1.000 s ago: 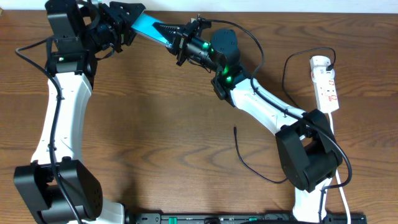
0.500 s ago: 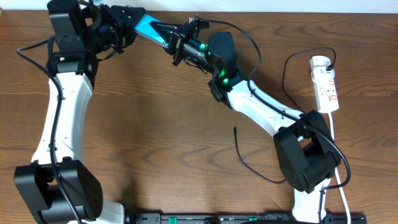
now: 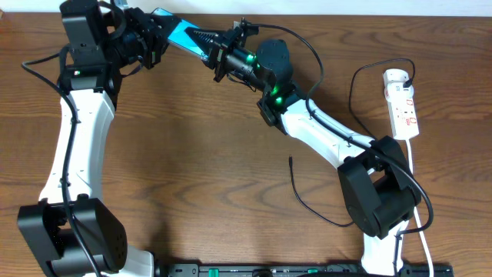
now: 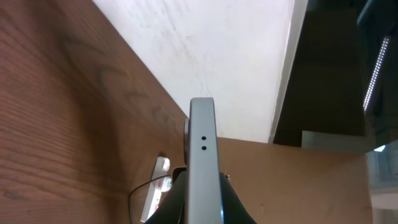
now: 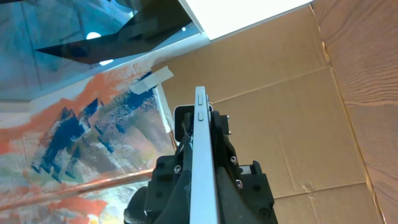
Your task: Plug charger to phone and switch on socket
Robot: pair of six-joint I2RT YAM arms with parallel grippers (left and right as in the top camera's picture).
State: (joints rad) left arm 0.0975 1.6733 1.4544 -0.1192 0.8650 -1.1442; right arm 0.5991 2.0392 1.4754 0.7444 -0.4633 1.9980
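Both of the robot's grippers are closed on the phone (image 3: 187, 38), so next the right gripper opens, lets the left gripper keep the phone and grabs the charger's loose tip (image 3: 290, 160).
The phone (image 3: 178, 32), cyan screen up, hangs above the table's far edge between both grippers. My left gripper (image 3: 157, 27) is shut on its left end; in the left wrist view the phone's grey edge (image 4: 204, 162) stands between the dark jaws of that gripper (image 4: 204, 211). My right gripper (image 3: 201, 38) is shut on the other end, and the phone's edge (image 5: 200, 143) shows again in the right gripper (image 5: 200, 186). The charger's thin black cable (image 3: 293, 178) lies on the table with its loose tip free. The white socket (image 3: 403, 104) lies at the right edge with a black plug in it.
The socket (image 4: 155, 186) and a loop of black cable (image 4: 134, 193) show beyond the phone in the left wrist view. A white wall borders the table's far side. Both arms span the back half of the wooden table (image 3: 200, 169).
My left gripper's jaws have closed onto the phone's left end. The phone and the right gripper have shifted slightly left.
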